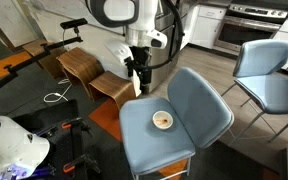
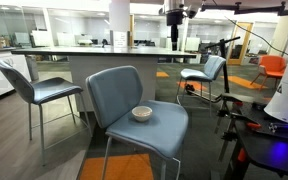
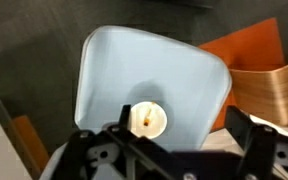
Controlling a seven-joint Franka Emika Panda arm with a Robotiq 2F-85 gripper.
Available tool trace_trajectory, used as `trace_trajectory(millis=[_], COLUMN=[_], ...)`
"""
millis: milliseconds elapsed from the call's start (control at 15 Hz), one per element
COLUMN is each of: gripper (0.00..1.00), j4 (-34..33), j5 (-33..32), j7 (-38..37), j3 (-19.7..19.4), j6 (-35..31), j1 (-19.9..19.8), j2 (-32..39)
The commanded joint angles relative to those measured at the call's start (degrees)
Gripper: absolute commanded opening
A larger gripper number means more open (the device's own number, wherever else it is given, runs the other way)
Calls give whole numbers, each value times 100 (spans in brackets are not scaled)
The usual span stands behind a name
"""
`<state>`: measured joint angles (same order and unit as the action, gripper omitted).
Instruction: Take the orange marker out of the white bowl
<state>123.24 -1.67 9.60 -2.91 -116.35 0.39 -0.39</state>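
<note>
I keep going down into the white bowl [image 1: 162, 119] with my gripper's open fingers lined up across the orange marker's narrow width [image 3: 147, 117], and then close around the marker.
The white bowl [image 1: 162, 120] sits on the seat of a blue chair [image 1: 144, 143]. It also shows in the other exterior view [image 2: 142, 113] and in the wrist view [image 3: 147, 120]. The orange marker [image 3: 146, 119] lies inside the bowl and shows as a small orange streak [image 1: 162, 121]. My gripper [image 1: 137, 82] hangs well above the chair, open and empty. In the wrist view its jaws [image 3: 181, 122] stand wide apart, with the bowl near the left finger. In an exterior view the gripper [image 2: 174, 40] is high above the bowl, and the marker is hidden by the bowl's rim there.
A bent-wood chair [image 1: 94, 75] stands next to the blue chair, off the side of its seat. A second blue chair [image 1: 269, 70] stands further off. Other blue chairs [image 2: 34, 88] [image 2: 209, 70] and a long counter [image 2: 84, 55] surround the spot. An orange floor patch [image 3: 249, 50] lies beside the chair.
</note>
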Motion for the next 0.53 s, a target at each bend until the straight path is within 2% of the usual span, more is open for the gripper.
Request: trace_trajectory(millis=[0, 467], gripper=[100, 100], j4=[-854, -2273], j5=[416, 520], j7=[-54, 111], j3=[37, 124], j6=[-14, -148], j1=[-138, -386], j2=[1035, 2802])
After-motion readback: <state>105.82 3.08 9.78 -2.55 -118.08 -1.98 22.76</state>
